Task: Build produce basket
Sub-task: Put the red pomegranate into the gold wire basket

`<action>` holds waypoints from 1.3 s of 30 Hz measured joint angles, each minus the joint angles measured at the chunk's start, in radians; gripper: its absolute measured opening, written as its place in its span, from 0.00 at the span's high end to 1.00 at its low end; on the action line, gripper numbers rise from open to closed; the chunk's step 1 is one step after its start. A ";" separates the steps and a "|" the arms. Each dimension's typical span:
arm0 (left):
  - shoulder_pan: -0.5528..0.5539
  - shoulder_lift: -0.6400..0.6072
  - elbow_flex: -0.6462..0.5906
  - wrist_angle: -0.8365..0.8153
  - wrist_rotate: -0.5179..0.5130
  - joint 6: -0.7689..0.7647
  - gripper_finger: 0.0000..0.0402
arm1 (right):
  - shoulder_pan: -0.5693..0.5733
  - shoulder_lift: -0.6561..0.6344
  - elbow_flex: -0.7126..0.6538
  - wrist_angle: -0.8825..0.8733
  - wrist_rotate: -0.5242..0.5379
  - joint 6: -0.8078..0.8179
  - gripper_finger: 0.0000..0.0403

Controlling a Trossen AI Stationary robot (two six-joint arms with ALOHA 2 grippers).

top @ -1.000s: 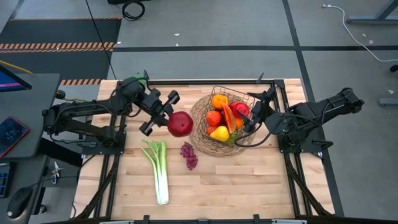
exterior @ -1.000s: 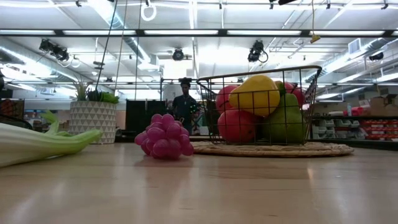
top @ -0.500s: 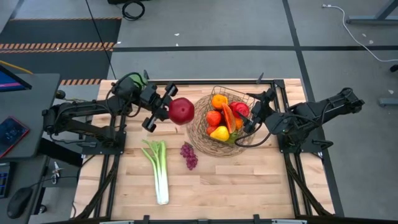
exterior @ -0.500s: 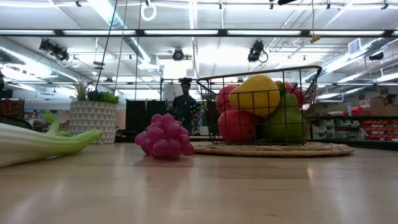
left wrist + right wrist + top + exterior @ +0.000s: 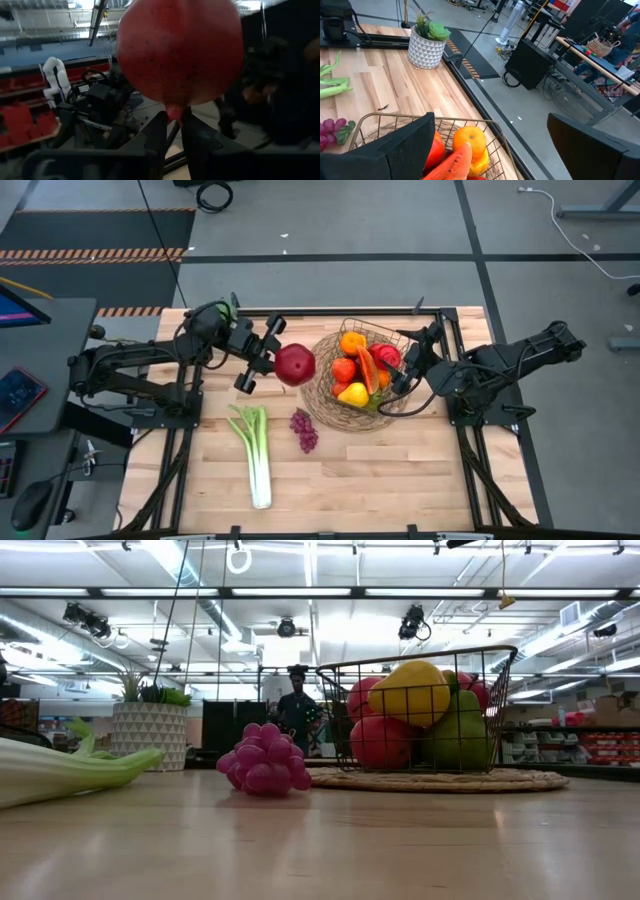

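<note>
My left gripper should keep carrying the round red fruit (image 5: 295,364), which sticks out past my fingers toward the basket, until it rests beside the yellow fruit.
My left gripper (image 5: 270,360) is shut on a round red fruit (image 5: 294,365), held in the air just left of the basket (image 5: 318,385). The brown wire basket on its woven rim holds an orange (image 5: 352,342), a yellow fruit (image 5: 352,393), a watermelon slice (image 5: 366,370) and red apples (image 5: 344,369). My right gripper (image 5: 408,362) hovers open over the basket's right side (image 5: 395,117), its fingers wide apart and touching nothing. A leek (image 5: 256,455) and purple grapes (image 5: 304,430) lie on the table in front of the basket. My left gripper pinches the small nub at the red fruit's end (image 5: 173,111) between its two fingertips (image 5: 155,127). The fingers come from the table's left, about level and slanting a little upward. The fruit sticks out beyond the fingertips, lifted clear of the table and the basket.
A green plant in a white patterned pot (image 5: 148,735) stands at the table's far left corner (image 5: 426,47). The near half of the wooden table (image 5: 380,480) is bare beyond the leek. A person (image 5: 297,705) stands far back in the room.
My left gripper has tipped upward and rolled at the wrist, swinging the red fruit toward the table's far edge and a little closer to the basket. It has stayed shut on the fruit. My right gripper has kept still.
</note>
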 joint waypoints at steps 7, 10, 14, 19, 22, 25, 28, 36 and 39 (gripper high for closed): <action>0.000 0.001 0.000 -0.119 -0.019 0.333 0.85 | 0.000 0.000 0.000 0.000 0.000 0.000 0.03; 0.000 0.002 0.000 -0.167 -0.080 0.452 0.84 | 0.000 0.000 0.000 0.000 0.000 0.000 0.03; 0.000 0.002 0.000 -0.235 -0.207 0.581 0.85 | 0.000 0.000 0.000 0.000 0.000 0.000 0.03; 0.000 0.015 0.000 -0.269 -0.324 0.646 0.86 | 0.000 0.000 0.000 -0.031 0.000 0.019 0.03; 0.002 0.048 0.000 -0.267 -0.335 0.636 0.86 | 0.000 0.000 0.000 -0.037 0.000 0.019 0.03; 0.002 0.104 0.000 -0.274 -0.337 0.635 0.85 | 0.000 0.000 0.000 -0.037 0.000 0.019 0.03; 0.002 0.165 0.000 -0.275 -0.338 0.653 0.84 | 0.000 0.000 0.000 -0.038 0.000 0.018 0.03; -0.021 0.290 0.000 -0.273 -0.561 0.833 0.86 | 0.000 0.000 0.000 -0.043 0.000 0.010 0.03; -0.047 0.327 0.000 -0.278 -0.657 0.926 0.85 | 0.000 0.000 0.000 -0.044 0.000 0.010 0.03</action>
